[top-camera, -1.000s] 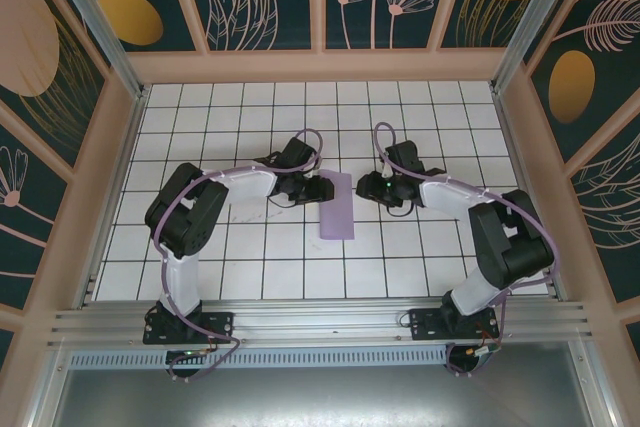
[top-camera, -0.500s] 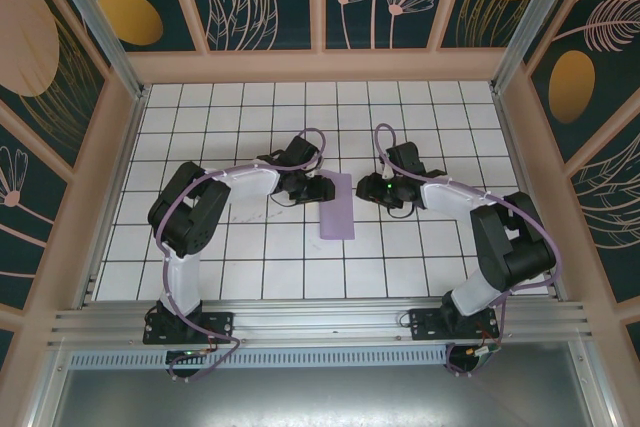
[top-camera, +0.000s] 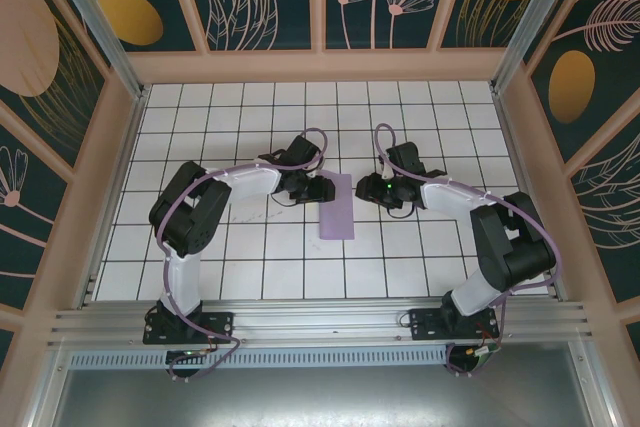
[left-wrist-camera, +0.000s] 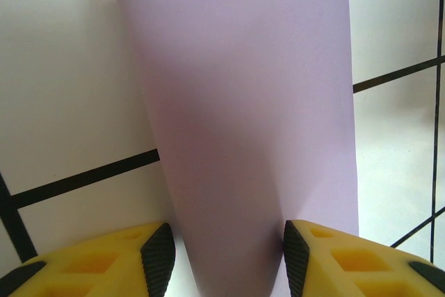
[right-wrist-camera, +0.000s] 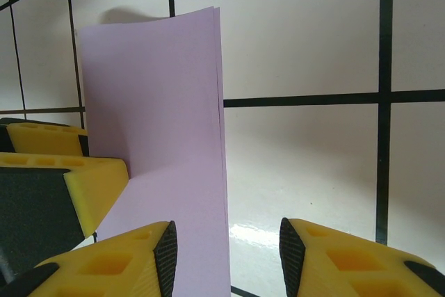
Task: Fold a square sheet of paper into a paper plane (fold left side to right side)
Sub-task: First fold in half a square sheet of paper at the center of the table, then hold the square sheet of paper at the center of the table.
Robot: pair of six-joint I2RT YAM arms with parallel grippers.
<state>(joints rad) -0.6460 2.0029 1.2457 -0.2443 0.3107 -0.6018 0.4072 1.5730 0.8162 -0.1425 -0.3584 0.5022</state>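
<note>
The rounded fold [left-wrist-camera: 226, 252] sticks up by my left gripper while the free edges [right-wrist-camera: 225, 196] lie loose, so next my right gripper closes and presses the free edges down first.
The square sheet of paper [top-camera: 337, 205] lies doubled over as a narrow lavender rectangle on the white grid table [top-camera: 250, 257]. My left gripper [top-camera: 322, 188] sits at its left, rounded folded edge. In the left wrist view the bulging fold [left-wrist-camera: 243, 102] fills the gap between the open jaws of that gripper [left-wrist-camera: 228, 259]. My right gripper [top-camera: 368, 190] is at the sheet's right side, open. Its left finger is over the paper [right-wrist-camera: 160, 102], and the free edges run between the jaws of the gripper [right-wrist-camera: 228, 255]. The paper plane is not yet made.
The left gripper's yellow finger [right-wrist-camera: 83, 172] shows at the left of the right wrist view, close to my right gripper. Pink frame walls [top-camera: 120, 147] enclose the table on three sides. White tiles stretch in front of and behind the sheet.
The left gripper has edged slightly right against the fold. The paper and the right arm stay as they were.
</note>
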